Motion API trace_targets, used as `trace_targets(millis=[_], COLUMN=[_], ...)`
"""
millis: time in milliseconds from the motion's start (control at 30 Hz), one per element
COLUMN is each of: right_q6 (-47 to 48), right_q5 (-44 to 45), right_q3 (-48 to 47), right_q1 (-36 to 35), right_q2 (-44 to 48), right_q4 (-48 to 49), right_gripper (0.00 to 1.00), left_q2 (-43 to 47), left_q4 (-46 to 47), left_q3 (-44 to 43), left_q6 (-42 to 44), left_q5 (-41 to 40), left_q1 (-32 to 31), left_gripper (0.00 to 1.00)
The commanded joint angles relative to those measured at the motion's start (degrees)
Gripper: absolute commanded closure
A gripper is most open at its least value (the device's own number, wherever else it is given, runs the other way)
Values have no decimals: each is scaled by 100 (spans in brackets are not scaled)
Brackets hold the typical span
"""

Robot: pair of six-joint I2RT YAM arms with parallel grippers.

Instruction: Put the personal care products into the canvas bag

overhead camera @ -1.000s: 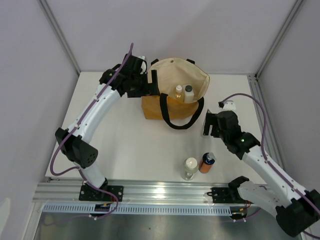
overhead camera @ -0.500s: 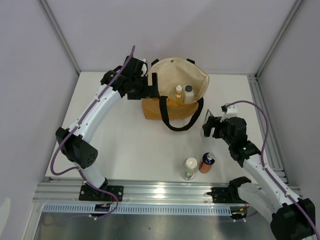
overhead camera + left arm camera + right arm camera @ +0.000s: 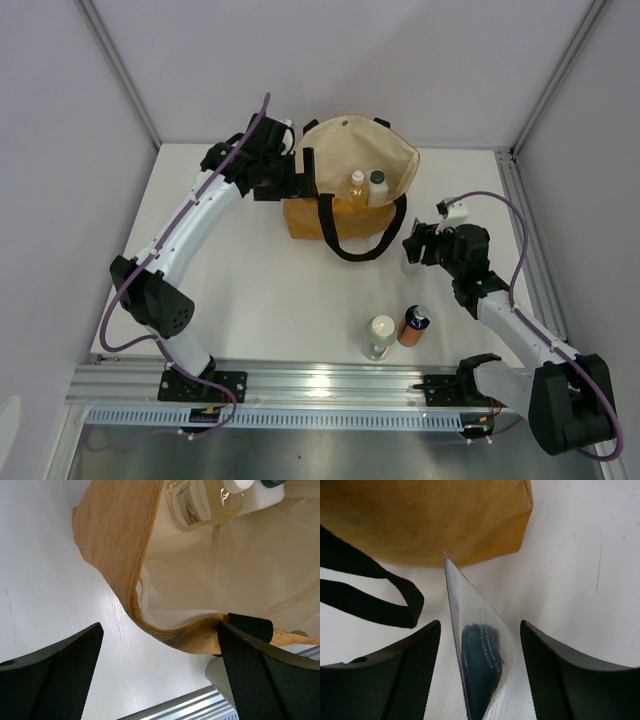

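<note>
The bag's rim (image 3: 155, 631) is loose in my open left gripper. Next, my left gripper pinches it steady (image 3: 190, 636) before my right gripper lifts the white squeeze tube in.
The canvas bag (image 3: 345, 205) stands open at the back centre. It holds the rounded yellowish bottle (image 3: 357, 185) and the small grey-capped bottle (image 3: 377, 184). My left gripper (image 3: 304, 173) is open astride the bag's left rim (image 3: 150, 625), with its right finger against the handle end. My right gripper (image 3: 412, 248) is open, low over the table by the bag's right corner, with the white squeeze tube (image 3: 480, 675) upright between its fingers. The clear white-capped bottle (image 3: 380, 335) and the orange dark-capped bottle (image 3: 414, 325) stand near the front edge.
The bag's black loop handle (image 3: 355, 245) hangs down its front onto the table, just left of my right gripper (image 3: 480, 625). A metal rail (image 3: 320, 385) runs along the near edge. Grey walls close in the back and both sides.
My right arm has folded in and its gripper has come down lower around the white squeeze tube beside the bag. My left arm has hardly moved.
</note>
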State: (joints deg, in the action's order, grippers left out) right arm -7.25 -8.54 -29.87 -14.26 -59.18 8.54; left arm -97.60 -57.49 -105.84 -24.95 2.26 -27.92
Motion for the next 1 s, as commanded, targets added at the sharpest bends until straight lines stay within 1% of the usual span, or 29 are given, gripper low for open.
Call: trace_targets(millis=[0,67,100,133,200,233,300,400,533,633,800,833,900,933,967], right_q6=[162,206,223,250,329,346,382,347,399,574,698,698,698,698,742], right_q5=[-298,-394,-421,-430,-395,-386,-333,-237,-105,62,396,501,572,633,677], right_q3=[-19,-98,-133,-159,-151,-160,-177,-238,-572,-1081,-1951,-2283,-2593,-2751,-3083], right_q1=[64,64,64,64,64,64,64,73,64,73,73,73,73,73,64], right_q2=[-278,-454,-507,-533,-516,-525,-472,-279,81,327,679,749,820,855,907], right_q4=[745,807,825,851,878,869,825,790,509,-43,-1132,-1274,-1608,-1705,-1871], right_gripper=[34,44,54,68,76,86,100,100,100,100,100,100,100,100,100], left_q2=[215,215,198,180,145,136,136,127,110,75,22,22,57,57,66], left_q4=[-25,-25,-25,-25,-60,-60,-51,-60,-51,-25,10,19,63,72,89], left_q3=[64,99,55,38,-24,-33,-42,-33,-59,-77,-94,-103,-77,-94,-94], left_q6=[175,166,166,166,175,175,192,210,219,227,210,201,192,192,192], left_q5=[-77,-77,-94,-86,-103,-112,-147,-156,-147,-103,11,55,99,116,151], left_q1=[6,6,15,6,6,15,15,15,15,15,15,6,6,6,6], left_gripper=[1,0,1,1,1,1,1,1,1,1,6,8,24,34,54])
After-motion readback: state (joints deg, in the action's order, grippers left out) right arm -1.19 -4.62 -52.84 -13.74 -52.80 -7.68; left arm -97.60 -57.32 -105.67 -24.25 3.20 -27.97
